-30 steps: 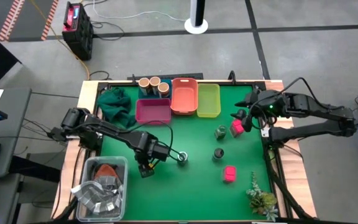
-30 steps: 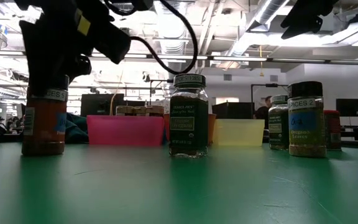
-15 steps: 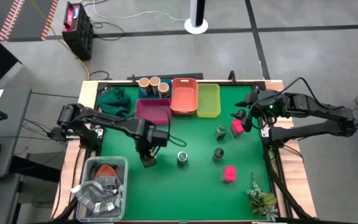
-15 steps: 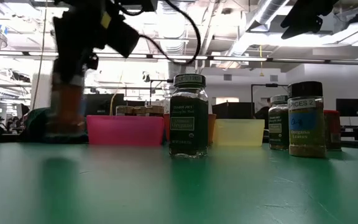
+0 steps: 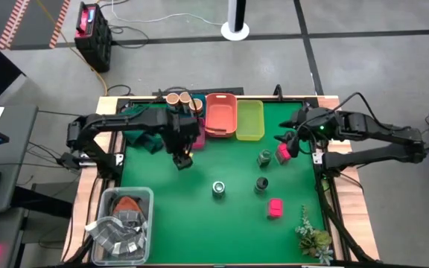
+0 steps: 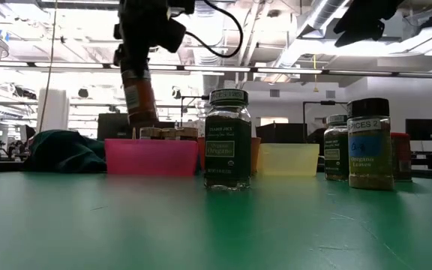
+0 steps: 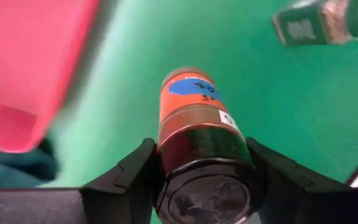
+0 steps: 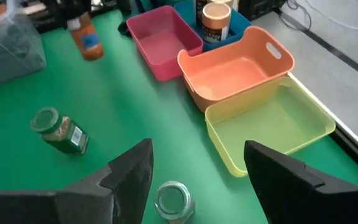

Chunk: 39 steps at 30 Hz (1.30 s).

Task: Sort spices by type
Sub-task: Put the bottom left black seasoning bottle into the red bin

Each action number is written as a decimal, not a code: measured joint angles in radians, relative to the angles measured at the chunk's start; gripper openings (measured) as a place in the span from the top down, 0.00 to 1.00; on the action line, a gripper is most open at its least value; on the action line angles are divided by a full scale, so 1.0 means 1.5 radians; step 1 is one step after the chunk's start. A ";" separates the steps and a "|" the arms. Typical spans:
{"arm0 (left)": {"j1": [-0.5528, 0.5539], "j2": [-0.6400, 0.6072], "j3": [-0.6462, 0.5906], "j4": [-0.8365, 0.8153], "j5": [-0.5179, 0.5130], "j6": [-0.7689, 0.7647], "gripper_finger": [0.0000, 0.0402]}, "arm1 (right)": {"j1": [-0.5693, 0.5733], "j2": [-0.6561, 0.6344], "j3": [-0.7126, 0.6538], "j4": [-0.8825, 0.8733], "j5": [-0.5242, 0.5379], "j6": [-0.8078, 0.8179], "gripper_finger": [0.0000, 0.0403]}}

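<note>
The orange-red jar (image 6: pixel 138 97) is hanging with its base down next to the empty magenta tray (image 8: pixel 168 43). My left gripper should go on carrying it in until its base touches the bottom of the tray.
My left gripper (image 5: pixel 183 156) is shut on an orange-red spice jar (image 6: pixel 138 97) with a blue label and a dark lid. It holds the jar in the air beside the magenta tray (image 5: pixel 183 134). My right gripper (image 5: pixel 289 141) is open and hovers near the table's right edge over a pink box (image 5: pixel 282 153). A green-lidded jar (image 5: pixel 219 189), a dark jar (image 5: pixel 262 184) and a third jar (image 5: pixel 264 157) stand on their bases on the green mat. A second pink box (image 5: pixel 275 208) lies nearer. Tan-topped jars (image 5: pixel 185 99) stand at the far edge. My left gripper pinches the orange-red jar at its dark-lidded upper end (image 7: pixel 204 163), one finger (image 7: pixel 135 177) on each side. The fingers come from above, pointing down. The jar hangs below them, lifted clear of the mat and tilted a little (image 6: pixel 139 105).
The orange tray (image 5: pixel 221 115) and yellow-green tray (image 5: pixel 249 119) sit along the far edge next to the magenta one. A dark green cloth (image 5: pixel 138 126) lies at the far left, a clear tub (image 5: pixel 121 222) of grey packets at the near left, a small plant (image 5: pixel 311 234) at the near right.
My left gripper has lifted the orange-red jar off the mat. It has carried the jar up and toward the far edge, from beside the green-lidded jar to the magenta tray. The jar stood on the mat a second ago and now hangs high and slightly tilted.
</note>
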 joint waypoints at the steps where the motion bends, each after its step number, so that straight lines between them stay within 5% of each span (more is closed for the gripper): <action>1: 0.012 0.001 0.010 -0.005 -0.010 0.015 0.51 | 0.000 0.004 0.000 0.000 0.000 0.006 0.31; 16: 0.242 0.026 0.027 -0.038 -0.068 0.151 0.51 | 0.000 0.050 -0.002 0.014 0.000 0.026 0.31; 26: 0.258 0.151 0.025 -0.068 -0.085 0.248 0.51 | 0.000 0.055 -0.002 0.010 0.000 0.049 0.31; 34: 0.258 0.163 0.025 -0.055 -0.133 0.257 0.25 | 0.000 0.054 -0.002 -0.037 0.000 0.058 0.31; 39: 0.258 0.163 0.043 -0.070 -0.134 0.247 0.23 | -0.024 0.055 -0.002 -0.083 0.009 0.066 0.31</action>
